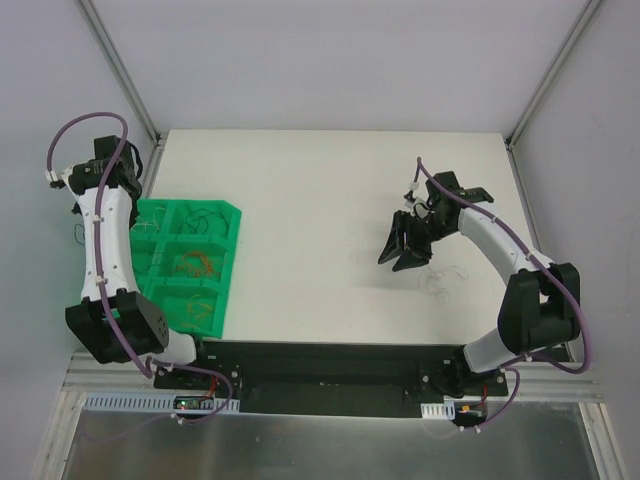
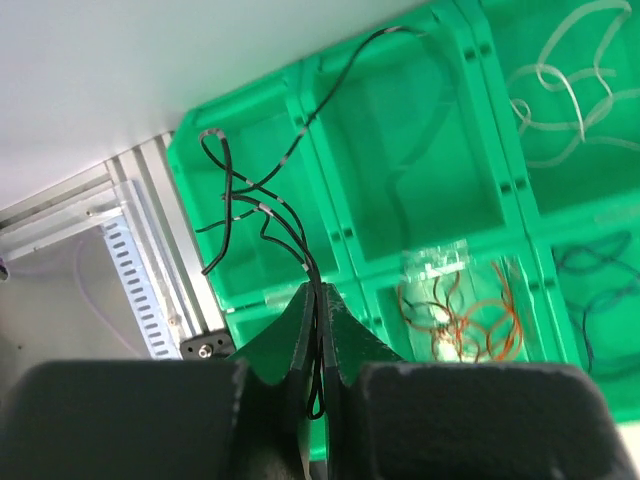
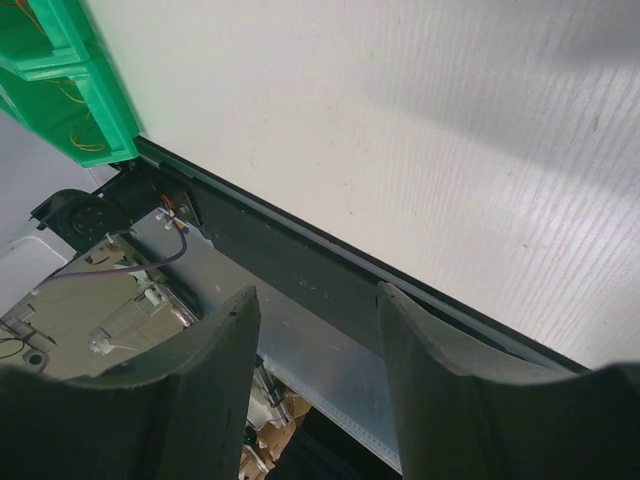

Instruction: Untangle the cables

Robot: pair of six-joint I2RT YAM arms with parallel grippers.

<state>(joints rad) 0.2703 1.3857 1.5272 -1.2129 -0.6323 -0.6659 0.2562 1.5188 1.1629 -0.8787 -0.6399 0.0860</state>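
Note:
I should go on moving my left gripper down until most of the black cable is inside, because the black cable's loose end hangs over the empty compartment (image 2: 440,150) beside the white cables.
My left gripper (image 2: 322,295) is shut on a thin black cable (image 2: 262,205) that curls out from between its fingers, over the far left compartments of the green tray (image 2: 345,235). In the top view this gripper (image 1: 128,182) is at the tray's far left corner, mostly hidden by the arm. Orange-copper cables (image 2: 470,325), white cables (image 2: 570,110) and dark cables (image 2: 600,310) lie in separate compartments. My right gripper (image 1: 397,262) is open and empty above the white table; its wrist view (image 3: 315,295) shows nothing between the fingers. Faint pale strands (image 1: 438,283) lie on the table beside it.
The green tray (image 1: 228,290) sits at the table's left side, its corner (image 3: 80,90) also in the right wrist view. A black strip (image 1: 320,352) runs along the near edge. Metal frame posts (image 1: 120,70) stand at the back corners.

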